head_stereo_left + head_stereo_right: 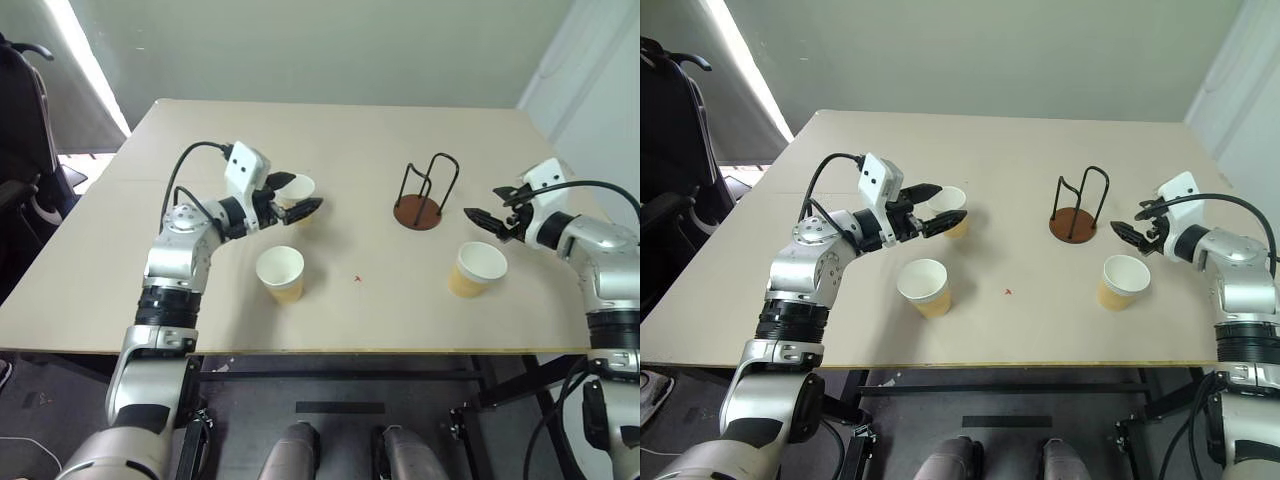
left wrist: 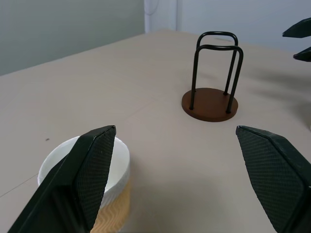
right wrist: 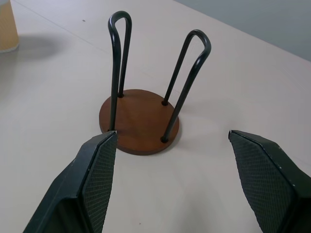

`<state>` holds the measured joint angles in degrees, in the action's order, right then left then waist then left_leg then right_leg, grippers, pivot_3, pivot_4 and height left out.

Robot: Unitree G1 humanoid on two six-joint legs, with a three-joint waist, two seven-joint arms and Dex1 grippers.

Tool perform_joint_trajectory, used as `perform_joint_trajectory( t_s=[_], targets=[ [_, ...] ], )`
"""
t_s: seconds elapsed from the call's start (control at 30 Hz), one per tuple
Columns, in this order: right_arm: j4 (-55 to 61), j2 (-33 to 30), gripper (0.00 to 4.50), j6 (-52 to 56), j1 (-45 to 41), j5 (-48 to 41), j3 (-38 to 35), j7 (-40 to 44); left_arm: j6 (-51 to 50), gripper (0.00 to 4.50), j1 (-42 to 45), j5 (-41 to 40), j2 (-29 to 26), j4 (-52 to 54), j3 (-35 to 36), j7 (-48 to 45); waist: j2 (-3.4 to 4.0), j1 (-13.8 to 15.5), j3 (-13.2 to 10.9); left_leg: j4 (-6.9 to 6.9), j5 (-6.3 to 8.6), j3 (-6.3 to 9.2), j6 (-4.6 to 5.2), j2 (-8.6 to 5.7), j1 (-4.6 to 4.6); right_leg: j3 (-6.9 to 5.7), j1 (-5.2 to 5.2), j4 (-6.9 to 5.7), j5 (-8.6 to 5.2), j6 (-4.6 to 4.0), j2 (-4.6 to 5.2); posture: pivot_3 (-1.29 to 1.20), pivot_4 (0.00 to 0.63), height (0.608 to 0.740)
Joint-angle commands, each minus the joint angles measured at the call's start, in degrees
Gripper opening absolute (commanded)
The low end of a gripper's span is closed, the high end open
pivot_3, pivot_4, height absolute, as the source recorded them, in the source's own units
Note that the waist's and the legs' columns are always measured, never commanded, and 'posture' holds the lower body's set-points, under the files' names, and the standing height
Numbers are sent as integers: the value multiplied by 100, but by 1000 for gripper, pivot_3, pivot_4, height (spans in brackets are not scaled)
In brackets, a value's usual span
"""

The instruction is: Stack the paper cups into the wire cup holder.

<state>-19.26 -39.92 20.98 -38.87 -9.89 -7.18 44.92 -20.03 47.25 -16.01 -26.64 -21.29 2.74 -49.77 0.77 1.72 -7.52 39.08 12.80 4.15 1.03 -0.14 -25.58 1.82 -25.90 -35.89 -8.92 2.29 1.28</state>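
The black wire loops' feet [image 3: 164, 139] go down into the brown disc. The whole wire cup holder [image 1: 418, 211] will come along when I move a loop.
Three paper cups stand upright on the tan table [image 1: 360, 140]: one [image 1: 300, 186] at the left, one [image 1: 281, 273] nearer the front, one [image 1: 477, 269] at the front right. My left gripper [image 1: 303, 194] is open and level, right at the left cup [image 2: 85, 194], which sits partly behind one finger [image 2: 92, 170]. The wire cup holder [image 1: 420, 200], a brown disc with black wire loops, stands empty right of centre. My right gripper [image 1: 484, 203] hangs open just right of the holder [image 3: 141, 119], pointing at it, with the front-right cup below it.
A dark chair with armrests [image 1: 25, 110] stands beside the table's left edge. A small red mark [image 1: 358, 279] lies on the table between the front cups. The table's front edge [image 1: 330, 350] runs close to the two front cups.
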Motion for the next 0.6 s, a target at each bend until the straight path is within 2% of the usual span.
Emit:
perform_joint_trajectory(
  t_s=[0.03, 0.37, 0.6],
  targets=[
    [205, 42, 3698, -13, -174, -76, -20, -60, 106, 4246, 189, -53, 9, 96, 4, -74, 0, 0, 0, 0, 0, 0, 0, 0, 0, 0, 0, 0, 0, 0, 0, 0, 150, 740],
    [241, 479, 3698, 51, -337, -186, 68, -147, 88, 4246, 206, -21, -81, 86, -3, -231, 0, -3, 0, -1, -1, 0, 1, 0, 2, 0, 0, -1, 0, 0, -1, 0, 150, 740],
    [15, 548, 3698, -146, -539, -52, 110, -328, 37, 4246, 169, -16, -138, 198, -24, -254, 0, -2, 0, 0, -1, 1, 1, 0, 1, 0, 0, 0, 0, 0, 0, 0, 150, 740]
  ],
)
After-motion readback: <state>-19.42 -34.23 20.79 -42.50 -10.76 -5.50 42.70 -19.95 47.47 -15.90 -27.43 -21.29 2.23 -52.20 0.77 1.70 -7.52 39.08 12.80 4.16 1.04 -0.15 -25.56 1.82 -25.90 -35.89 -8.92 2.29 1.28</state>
